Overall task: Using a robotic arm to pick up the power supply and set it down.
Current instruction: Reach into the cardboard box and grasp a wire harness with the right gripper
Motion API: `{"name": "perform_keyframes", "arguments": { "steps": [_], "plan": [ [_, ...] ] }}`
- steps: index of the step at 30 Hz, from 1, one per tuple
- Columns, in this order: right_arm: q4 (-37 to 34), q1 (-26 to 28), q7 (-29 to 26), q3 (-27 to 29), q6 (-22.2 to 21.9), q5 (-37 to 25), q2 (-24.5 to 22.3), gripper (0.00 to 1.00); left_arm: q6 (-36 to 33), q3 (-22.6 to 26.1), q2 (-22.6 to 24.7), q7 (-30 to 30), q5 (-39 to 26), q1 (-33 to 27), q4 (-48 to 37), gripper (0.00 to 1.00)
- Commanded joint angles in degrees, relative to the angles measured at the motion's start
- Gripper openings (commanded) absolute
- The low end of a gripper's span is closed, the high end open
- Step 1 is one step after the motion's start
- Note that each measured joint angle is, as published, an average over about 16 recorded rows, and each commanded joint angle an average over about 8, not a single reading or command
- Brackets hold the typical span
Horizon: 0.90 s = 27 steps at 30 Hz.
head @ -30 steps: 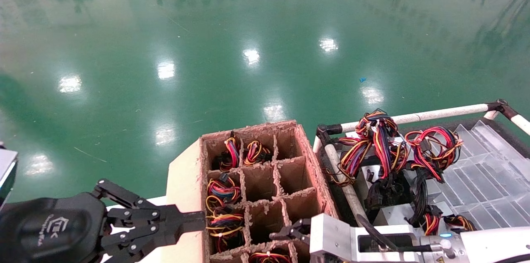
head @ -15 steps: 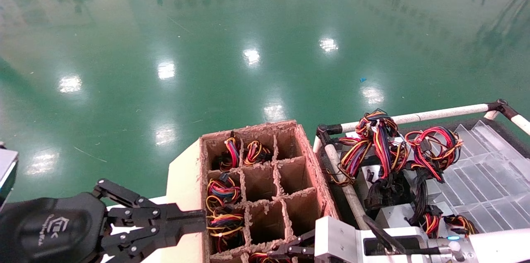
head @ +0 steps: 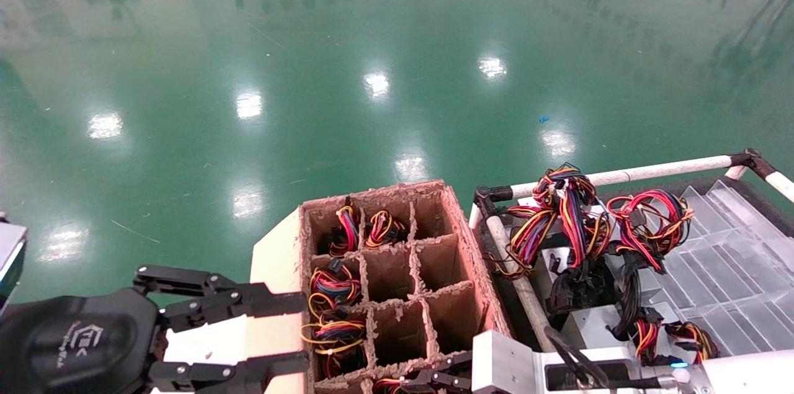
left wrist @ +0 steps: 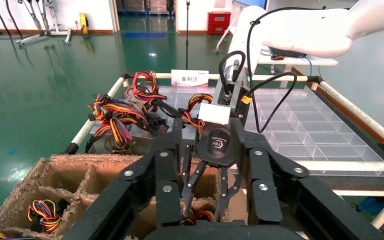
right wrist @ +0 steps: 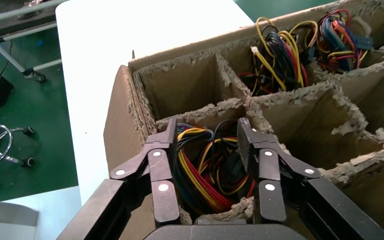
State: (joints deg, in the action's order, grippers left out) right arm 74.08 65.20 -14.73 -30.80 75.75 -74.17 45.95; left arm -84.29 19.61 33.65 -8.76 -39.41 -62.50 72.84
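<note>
The wires lie looped and tangled [right wrist: 226, 159] in their cell, so the whole wire bundle [right wrist: 202, 172] will come out in one go and leave the cell empty when the robot lifts.
My right gripper [right wrist: 205, 135] is open, hanging low over a near cell of the divided cardboard box [right wrist: 125, 115]. Its fingers [right wrist: 162, 165] stand either side of a red, yellow and black wire bundle [right wrist: 210, 172] that fills that cell; the power supply's metal body under the wires is hidden. In the head view this gripper [head: 434, 376] shows at the bottom edge above the box [head: 477, 270]. My left gripper [head: 288, 335] is partly open against the box's left side, holding nothing. From the left wrist the right gripper [left wrist: 205, 202] points down into the box.
Several box cells hold wire bundles [head: 335, 285]; others show bare cardboard [head: 443, 260]. To the right, a pipe-framed cart [head: 657, 169] carries silver power supplies [head: 589, 321] with tangled wires [head: 561, 208] and a clear divided tray [head: 732, 270]. Green floor lies beyond.
My left gripper's fingers have spread from nearly shut to partly open. The right arm has sunk toward the box's near cell, its fingers now around the wires.
</note>
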Motion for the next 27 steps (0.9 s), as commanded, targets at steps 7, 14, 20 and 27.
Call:
{"name": "perform_keyframes", "arguments": {
  "steps": [7,14,20,27],
  "plan": [
    [-0.85,0.61,0.11,-0.51,0.32,-0.99,0.30,0.12,0.00,0.01,0.00,0.00,0.01,0.00,0.00,1.00],
    [-1.64,1.36,0.85,-0.89,0.57,-2.07,0.51,0.00,0.01,0.02,-0.01,0.01,0.01,0.00,0.00,1.00],
    [-2.28,2.62,1.13,-1.56,1.53,-3.20,0.92,0.00,0.01,0.02,-0.01,0.01,0.01,-0.01,0.00,1.00],
    [-3.53,4.00,1.77,-2.10,2.55,-3.91,1.69,0.00,0.01,0.03,-0.01,0.01,0.02,-0.01,0.00,1.00]
  ]
}}
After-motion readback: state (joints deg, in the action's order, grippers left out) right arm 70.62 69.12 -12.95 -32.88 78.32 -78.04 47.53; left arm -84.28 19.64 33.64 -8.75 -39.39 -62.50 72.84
